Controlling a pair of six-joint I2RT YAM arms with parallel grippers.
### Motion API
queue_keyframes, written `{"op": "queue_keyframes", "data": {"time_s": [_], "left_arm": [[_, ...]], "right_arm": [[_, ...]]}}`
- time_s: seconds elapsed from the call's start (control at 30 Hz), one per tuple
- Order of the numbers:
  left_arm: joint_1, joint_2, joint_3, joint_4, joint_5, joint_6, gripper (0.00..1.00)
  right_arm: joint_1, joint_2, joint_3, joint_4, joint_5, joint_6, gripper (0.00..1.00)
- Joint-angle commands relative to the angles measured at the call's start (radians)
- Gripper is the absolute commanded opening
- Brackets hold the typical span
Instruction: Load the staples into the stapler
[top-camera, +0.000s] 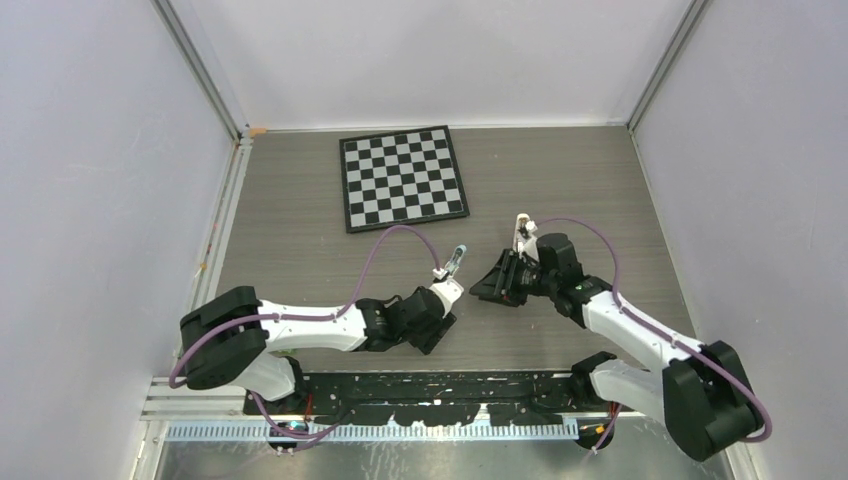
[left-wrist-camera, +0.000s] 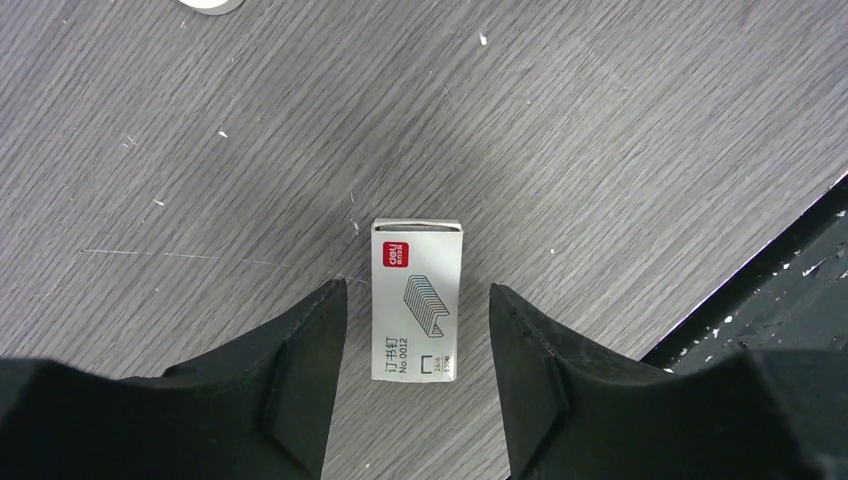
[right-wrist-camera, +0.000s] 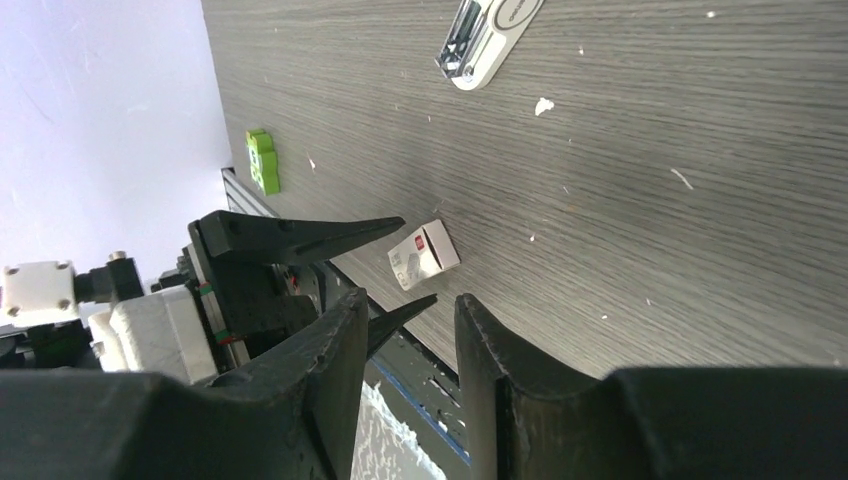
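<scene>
My left gripper should hold the box firmly while my right gripper pushes the tray from its far end, since the staple box is shut around its tray.
The stapler is small and white with a metal channel. It lies on the grey table, just beyond my left wrist, and its rounded end shows in the left wrist view. The staples themselves do not show. A small white staple box with a red label lies flat on the table. My left gripper is open and straddles the box, with a gap on each side. The top view hides the box under my left gripper. My right gripper is open and holds nothing. It hangs low, pointing at the left gripper's fingers and the box.
A checkerboard lies at the back of the table. The black base rail runs close in front of the box at the near edge. A green block sits at the table's edge. White walls enclose the table on three sides.
</scene>
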Motion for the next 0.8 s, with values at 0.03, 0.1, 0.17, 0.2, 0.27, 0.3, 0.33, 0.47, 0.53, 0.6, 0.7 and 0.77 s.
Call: {"op": "queue_keyframes", "data": {"time_s": [0.03,0.1,0.17,0.2,0.27,0.3,0.33,0.47,0.53,0.6,0.7,0.77], "left_arm": [[-0.004,-0.006,-0.016,0.065,-0.008,0.003,0.57],[-0.004,-0.005,-0.021,0.062,-0.013,0.004,0.57],[-0.004,-0.008,-0.027,0.062,-0.020,0.004,0.59],[-0.004,-0.009,-0.030,0.064,-0.021,0.004,0.59],[-0.004,-0.010,-0.038,0.072,-0.018,0.005,0.59],[-0.003,-0.012,-0.042,0.077,-0.018,0.006,0.59],[-0.004,-0.012,-0.048,0.083,-0.020,0.006,0.59],[-0.004,-0.009,-0.062,0.101,-0.018,0.007,0.55],[-0.004,-0.010,-0.066,0.105,-0.016,0.008,0.52],[-0.005,-0.013,-0.071,0.110,-0.016,0.008,0.49],[-0.004,-0.020,-0.075,0.117,-0.015,0.009,0.43],[-0.004,-0.026,-0.082,0.124,-0.015,0.009,0.42]], "right_arm": [[0.036,0.104,0.031,0.127,-0.065,0.002,0.41],[0.062,0.148,0.054,0.132,-0.059,-0.009,0.41],[0.094,0.193,0.078,0.136,-0.052,-0.020,0.41],[0.111,0.215,0.089,0.139,-0.048,-0.025,0.41],[0.140,0.260,0.108,0.149,-0.039,-0.029,0.41],[0.151,0.283,0.118,0.159,-0.036,-0.028,0.41],[0.163,0.306,0.127,0.169,-0.035,-0.026,0.40],[0.194,0.389,0.153,0.212,-0.036,-0.019,0.40],[0.203,0.416,0.164,0.221,-0.029,-0.020,0.40],[0.211,0.435,0.175,0.216,-0.018,-0.030,0.39],[0.227,0.462,0.198,0.182,0.000,-0.062,0.39],[0.239,0.475,0.211,0.164,0.010,-0.079,0.38]]}}
